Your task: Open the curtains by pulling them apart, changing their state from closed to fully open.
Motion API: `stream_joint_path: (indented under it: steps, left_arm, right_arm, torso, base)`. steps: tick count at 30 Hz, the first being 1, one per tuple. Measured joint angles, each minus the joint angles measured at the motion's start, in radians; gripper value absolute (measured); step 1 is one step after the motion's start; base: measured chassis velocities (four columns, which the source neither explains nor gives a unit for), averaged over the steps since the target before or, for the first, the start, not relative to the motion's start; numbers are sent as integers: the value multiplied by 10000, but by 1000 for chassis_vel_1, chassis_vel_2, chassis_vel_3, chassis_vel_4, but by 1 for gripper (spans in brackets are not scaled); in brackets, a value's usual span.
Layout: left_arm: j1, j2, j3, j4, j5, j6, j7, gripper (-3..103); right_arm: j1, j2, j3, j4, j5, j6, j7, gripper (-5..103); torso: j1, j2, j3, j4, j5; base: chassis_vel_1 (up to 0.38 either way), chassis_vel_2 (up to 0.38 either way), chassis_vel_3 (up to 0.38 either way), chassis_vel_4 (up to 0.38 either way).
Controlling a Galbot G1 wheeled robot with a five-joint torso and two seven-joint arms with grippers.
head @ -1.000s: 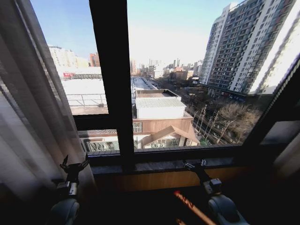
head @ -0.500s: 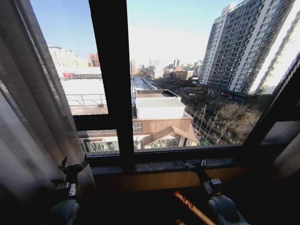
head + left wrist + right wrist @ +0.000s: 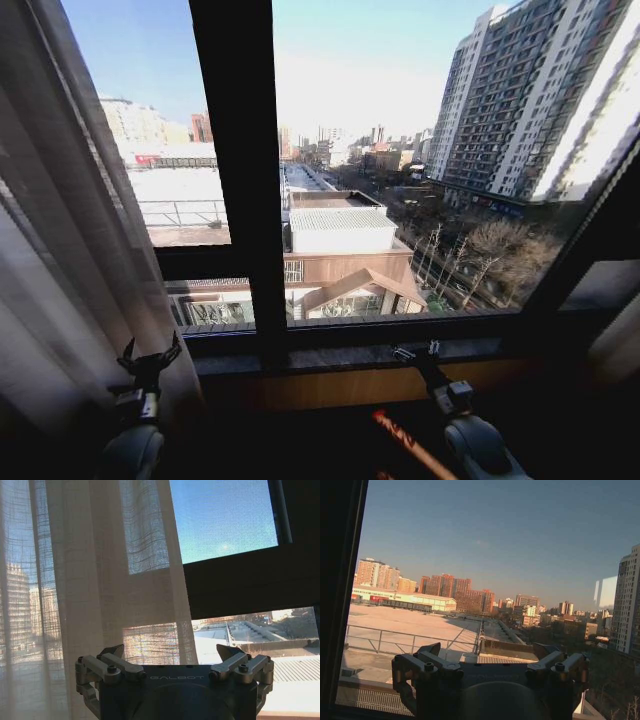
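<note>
Buildings [image 3: 19, 597] can be seen through the sheer cream curtain [image 3: 95, 230]. I should expect more clear window hidden behind its folds when I pull it to the side.
The sheer cream curtain [image 3: 70, 250] hangs bunched in folds at the window's left side, and most of the glass is uncovered. My left gripper [image 3: 152, 350] is low beside the curtain's inner edge, open, with nothing between its fingers. In the left wrist view the left gripper [image 3: 170, 650] points at the curtain [image 3: 100, 580], whose edge hangs just beyond its spread fingers. My right gripper [image 3: 417, 350] is held low before the sill right of the centre bar, open and empty. In the right wrist view the right gripper [image 3: 487, 647] faces bare glass.
A thick black window bar [image 3: 240, 170] stands upright between the two arms. A dark sill [image 3: 340, 355] with a wooden panel below runs across. An orange strip [image 3: 400, 435] lies low near the right arm. A pale patch [image 3: 612, 345] shows at the far right edge.
My left gripper has drifted slightly left, closer to the curtain. The right gripper has stayed in place.
</note>
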Motion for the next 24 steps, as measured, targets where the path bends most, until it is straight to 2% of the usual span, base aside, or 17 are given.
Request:
stream_joint_path:
  steps: [10,13,20,24]
  left_arm:
    - [-449,233,167,548,-381,203,32,100]
    - [-1005,653,410,1284,-867,261,336,100]
    - [-2104,1110,831,2417,-1518,231,1018,100]
    - [-2639,1010,893,3073,-1660,-207,1679,100]
  right_arm:
    - [0,0,-1,0,0,0,0,100]
    - [0,0,0,0,0,1,0,100]
    - [0,0,0,0,0,1,0,100]
    - [0,0,0,0,0,1,0,100]
  torso:
    - [1,0,0,3,-2]
    - [1,0,1,0,1]
    - [0,1,0,0,-1]
    - [1,1,1,2,-1]
  base:
    - [17,47,-17,-47]
    - [0,0,0,0]
    - [0,0,0,0]
    - [0,0,0,0]
